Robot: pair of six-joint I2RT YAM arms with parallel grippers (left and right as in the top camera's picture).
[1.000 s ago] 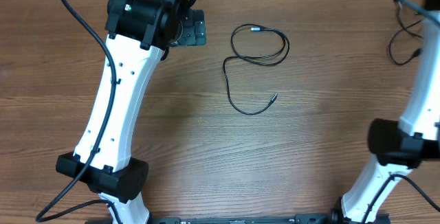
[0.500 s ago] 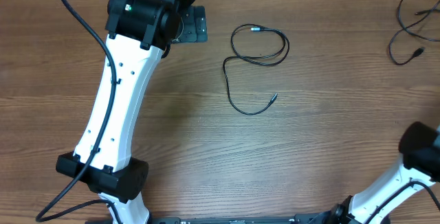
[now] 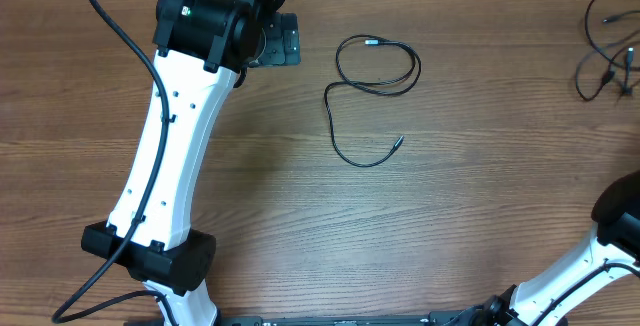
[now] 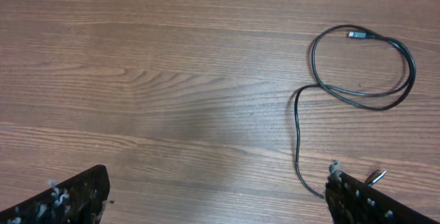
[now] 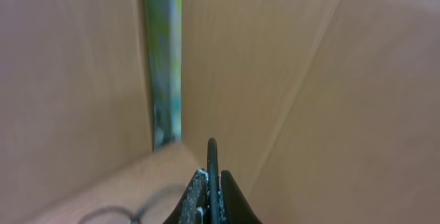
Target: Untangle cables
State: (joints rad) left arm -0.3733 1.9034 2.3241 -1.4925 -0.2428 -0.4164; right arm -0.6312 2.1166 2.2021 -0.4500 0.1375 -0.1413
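I should pull my right gripper back, because it faces the cardboard side and its cable hangs over the other cable's plug (image 3: 608, 76). I should then lower its cable beside that plug.
One thin black cable (image 3: 378, 66) lies on the wooden table (image 3: 450, 216) in a loose loop, its tail ending in a small plug. In the left wrist view the same cable (image 4: 364, 66) lies ahead and to the right. My left gripper (image 4: 216, 200) is open and empty, its right finger next to the cable's tail; it also shows in the overhead view (image 3: 275, 41), left of the loop. A second bunch of thin black cables (image 3: 605, 46) is at the far right edge. My right gripper (image 5: 212, 177) is shut on a black cable (image 5: 212, 148), pointing at brown cardboard.
The left arm (image 3: 170, 156) spans the table's left side. The right arm's base link (image 3: 620, 216) is at the lower right corner. Brown cardboard walls (image 5: 309, 80) fill the right wrist view, with a blurred cable (image 5: 113, 214) low on the left.
The right arm has swung mostly out of the overhead view toward the lower right. The cable bunch at the far right has shifted rightward and changed shape. The left arm and middle cable have not moved.
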